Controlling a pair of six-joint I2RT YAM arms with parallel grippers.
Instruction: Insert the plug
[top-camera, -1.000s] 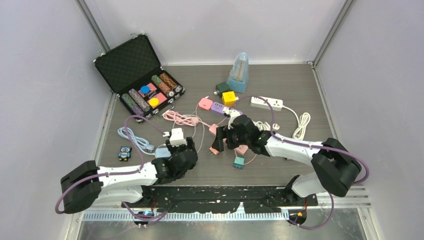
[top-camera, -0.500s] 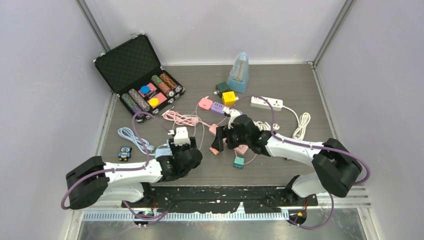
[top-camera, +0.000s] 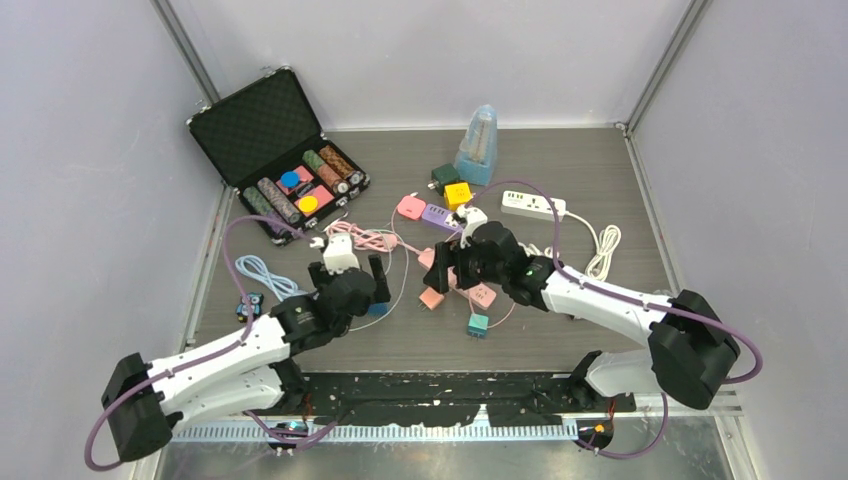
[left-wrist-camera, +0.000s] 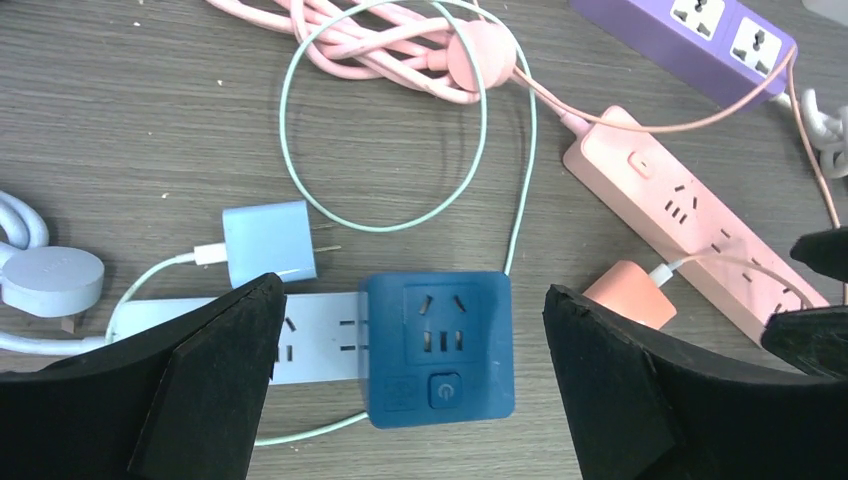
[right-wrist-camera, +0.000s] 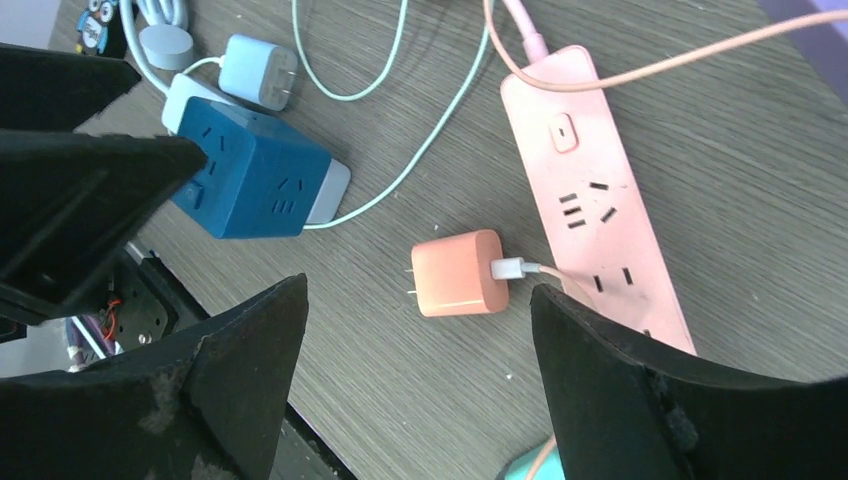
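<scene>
The robot's right gripper is open and empty, and the yellow cube (top-camera: 457, 194) stands uncovered beyond the purple strip, so the gripper should keep heading for the yellow cube until its fingers close around it.
A blue cube socket (left-wrist-camera: 438, 345) sits on the end of a white power strip (left-wrist-camera: 310, 335); a light-blue charger plug (left-wrist-camera: 268, 243) lies loose beside the strip, prongs bare. My left gripper (left-wrist-camera: 412, 295) hangs open over the cube, its fingers well apart on both sides and touching nothing. An orange charger plug (right-wrist-camera: 458, 272) lies flat on the table with its prongs facing away from the pink power strip (right-wrist-camera: 595, 200). Above it, my right gripper (right-wrist-camera: 417, 295) stands open and empty. In the top view the left gripper (top-camera: 347, 268) and right gripper (top-camera: 447, 268) face each other.
A pink cable bundle (left-wrist-camera: 400, 45) and a purple strip (left-wrist-camera: 725, 30) lie beyond the cube. A teal charger (top-camera: 478, 324) lies near the orange one. A black chip case (top-camera: 275, 150), a metronome (top-camera: 478, 145), a yellow cube (top-camera: 458, 195), a white strip (top-camera: 533, 205) and an owl toy (top-camera: 247, 303) stand around.
My left gripper has opened wide, and its arm has swung forward and up the table. The right gripper has shifted slightly away from the near edge.
</scene>
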